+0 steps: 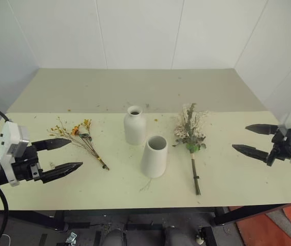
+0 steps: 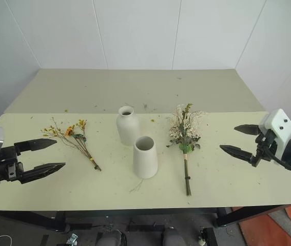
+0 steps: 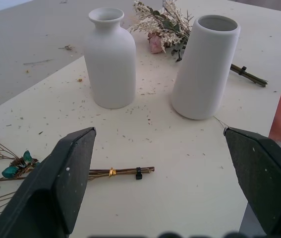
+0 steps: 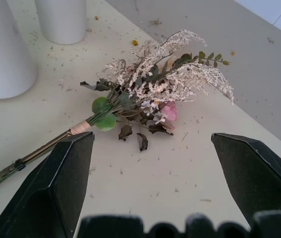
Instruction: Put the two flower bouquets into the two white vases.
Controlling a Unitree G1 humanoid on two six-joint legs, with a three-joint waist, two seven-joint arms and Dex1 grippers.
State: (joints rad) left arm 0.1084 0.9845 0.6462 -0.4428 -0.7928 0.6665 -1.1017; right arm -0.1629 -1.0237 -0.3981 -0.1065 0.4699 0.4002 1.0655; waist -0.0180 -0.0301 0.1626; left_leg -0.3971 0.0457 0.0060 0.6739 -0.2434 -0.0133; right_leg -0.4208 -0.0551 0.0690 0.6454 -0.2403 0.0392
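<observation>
The bushy bouquet's stem (image 1: 195, 172) is clear of the white vases, so the robot's open right gripper should go on moving in until its fingers are on both sides of the wrap (image 1: 192, 156) below the leaves.
Two white vases stand mid-table: a bottle-shaped one (image 1: 135, 125) with a narrow neck, and a taller tapered one (image 1: 154, 156) with a wide mouth just in front and to its right. The small bouquet of yellow-orange flowers (image 1: 79, 140) lies flat to the left of them, stems toward the front edge. To the vases' right lies the bushy cream, pink and green bouquet (image 1: 190, 132), its stems (image 1: 195, 177) pointing to the front. My left gripper (image 1: 65, 155) hovers open just left of the small bouquet. My right gripper (image 1: 254, 139) is open, well right of the bushy bouquet. Neither holds anything.
The cream table (image 1: 237, 174) is strewn with dried flower crumbs. A second table surface (image 1: 135, 87) extends behind it up to white walls. The front edge runs just below the stems; an orange-red floor patch (image 1: 289, 225) shows at the lower right.
</observation>
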